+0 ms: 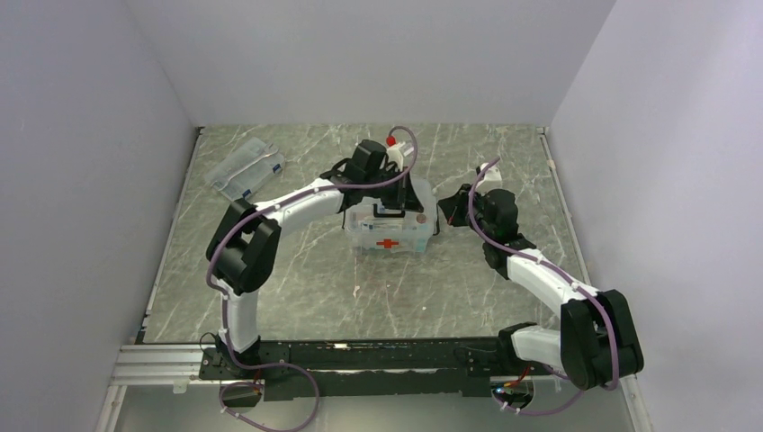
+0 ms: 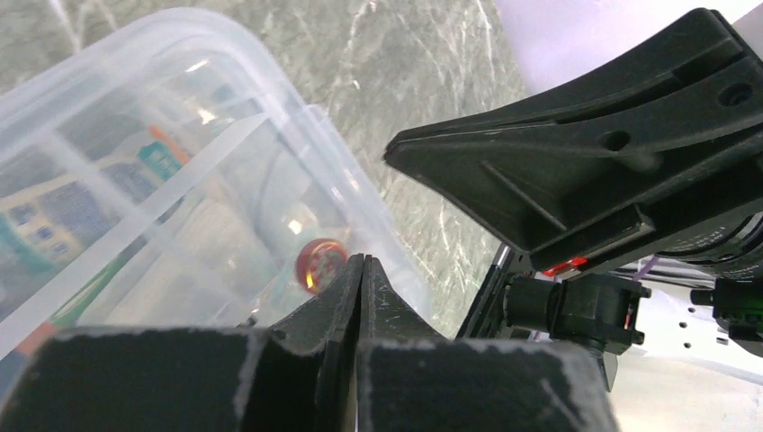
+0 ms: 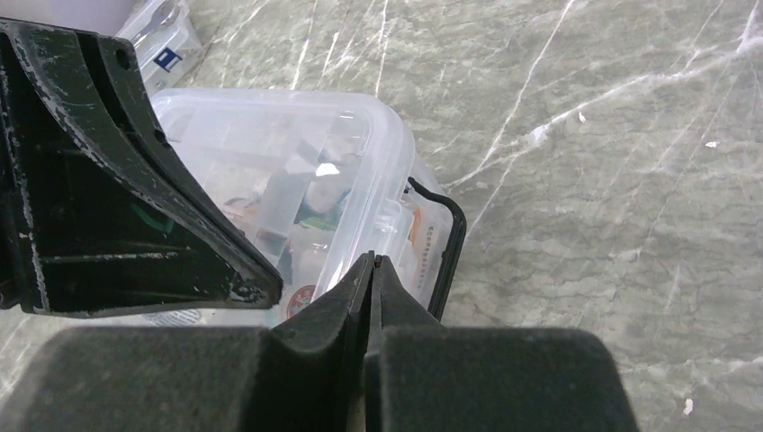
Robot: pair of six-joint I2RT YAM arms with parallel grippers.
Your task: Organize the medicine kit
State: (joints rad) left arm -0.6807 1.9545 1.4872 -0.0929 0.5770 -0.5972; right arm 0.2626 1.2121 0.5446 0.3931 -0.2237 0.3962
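The dark side handle (image 3: 457,236) hangs below the lid's edge (image 2: 317,263), so my left gripper should keep the lid still while my right gripper swings the dark side handle up.
The medicine kit (image 1: 387,232), a clear tub with a clear lid and a red cross on its front, stands mid-table with its lid on. Packets and a red round item show through the lid in the left wrist view (image 2: 135,171). My left gripper (image 1: 396,203) is shut and empty, its tips (image 2: 362,263) just over the lid near the kit's right end. My right gripper (image 1: 448,212) is shut and empty, its tips (image 3: 372,261) close above the kit's right end (image 3: 297,171), beside the dark handle (image 3: 452,241). The two grippers are close together.
A flatter clear case with blue labels (image 1: 245,169) lies at the back left and shows in the right wrist view (image 3: 166,36). A small white piece with a red top (image 1: 392,140) is fixed to the left wrist. White walls enclose the marble table (image 1: 306,297).
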